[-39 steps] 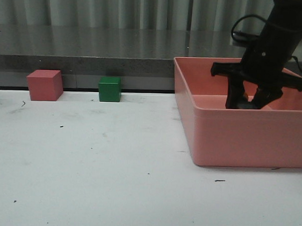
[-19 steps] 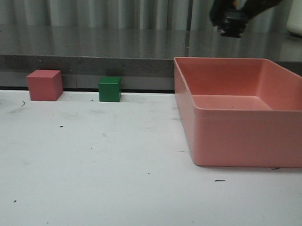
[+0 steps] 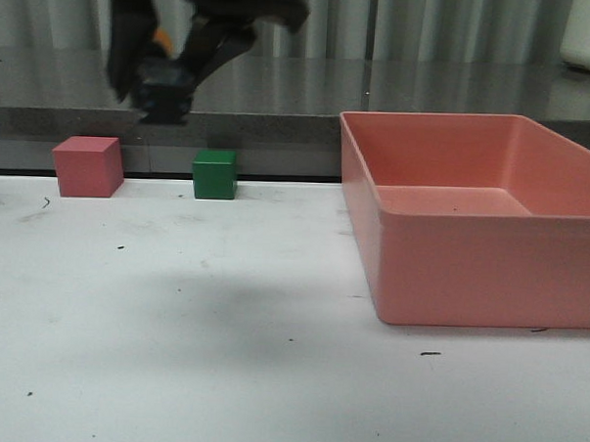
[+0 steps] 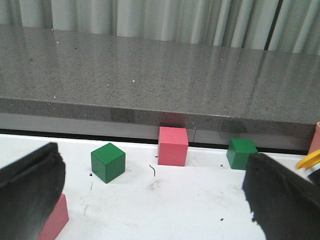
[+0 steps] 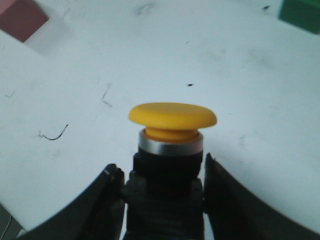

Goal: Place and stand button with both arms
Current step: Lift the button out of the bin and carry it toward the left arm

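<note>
The white table (image 3: 143, 278) in front of the cubes is clear for the button (image 5: 172, 117). My right gripper keeps going down until the button rests there, then lets go.
My right gripper (image 3: 156, 86) hangs high over the back left of the table, above bare table to the right of the pink cube (image 3: 87, 166). It is shut on the button (image 3: 164, 73), whose orange-yellow cap just shows between the fingers. In the right wrist view the button (image 5: 172, 117) stands clear: yellow mushroom cap, silver ring, black collar and black base clamped between both fingers of the gripper (image 5: 161, 169), with white table below. My left gripper (image 4: 155, 192) is wide open and empty, high over the table; it does not show in the front view. A yellow sliver (image 4: 308, 161) sits at the left wrist view's edge.
A large pink bin (image 3: 450, 257) stands at the right, empty. A green cube (image 3: 215, 173) sits at the back by the grey ledge (image 3: 279, 127). The left wrist view shows two green cubes (image 4: 107, 162) (image 4: 241, 153) and two pink cubes (image 4: 173, 146) (image 4: 55, 220).
My right gripper rose out of the pink bin with the button and swung across the top of the view to the far left. The bin is now empty.
</note>
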`<state>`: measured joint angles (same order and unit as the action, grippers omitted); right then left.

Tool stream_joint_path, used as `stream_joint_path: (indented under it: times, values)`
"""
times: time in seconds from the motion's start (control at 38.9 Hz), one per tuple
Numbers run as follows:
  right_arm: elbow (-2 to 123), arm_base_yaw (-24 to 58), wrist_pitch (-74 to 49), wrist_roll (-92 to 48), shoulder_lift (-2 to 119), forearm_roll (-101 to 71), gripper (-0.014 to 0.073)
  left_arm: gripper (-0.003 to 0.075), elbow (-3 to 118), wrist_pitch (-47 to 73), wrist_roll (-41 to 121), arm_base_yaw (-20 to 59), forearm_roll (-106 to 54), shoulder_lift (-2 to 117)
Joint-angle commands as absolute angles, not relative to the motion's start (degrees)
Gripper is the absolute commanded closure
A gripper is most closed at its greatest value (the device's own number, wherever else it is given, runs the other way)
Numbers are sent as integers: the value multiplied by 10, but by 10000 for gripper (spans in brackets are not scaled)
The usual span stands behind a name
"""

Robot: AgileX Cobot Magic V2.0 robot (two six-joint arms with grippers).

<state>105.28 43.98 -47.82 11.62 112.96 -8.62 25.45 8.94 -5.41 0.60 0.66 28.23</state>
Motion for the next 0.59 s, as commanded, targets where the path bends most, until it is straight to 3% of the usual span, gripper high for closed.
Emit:
stream_joint_path:
  times: [0.0,0.57]
  values:
    - [1115,453,-471,125,1148,-98,428,27,276,44,-59,5,5,287]
    - [1179,440,-479,368,1304,-65,428,28,276,44,-59,5,5,287]
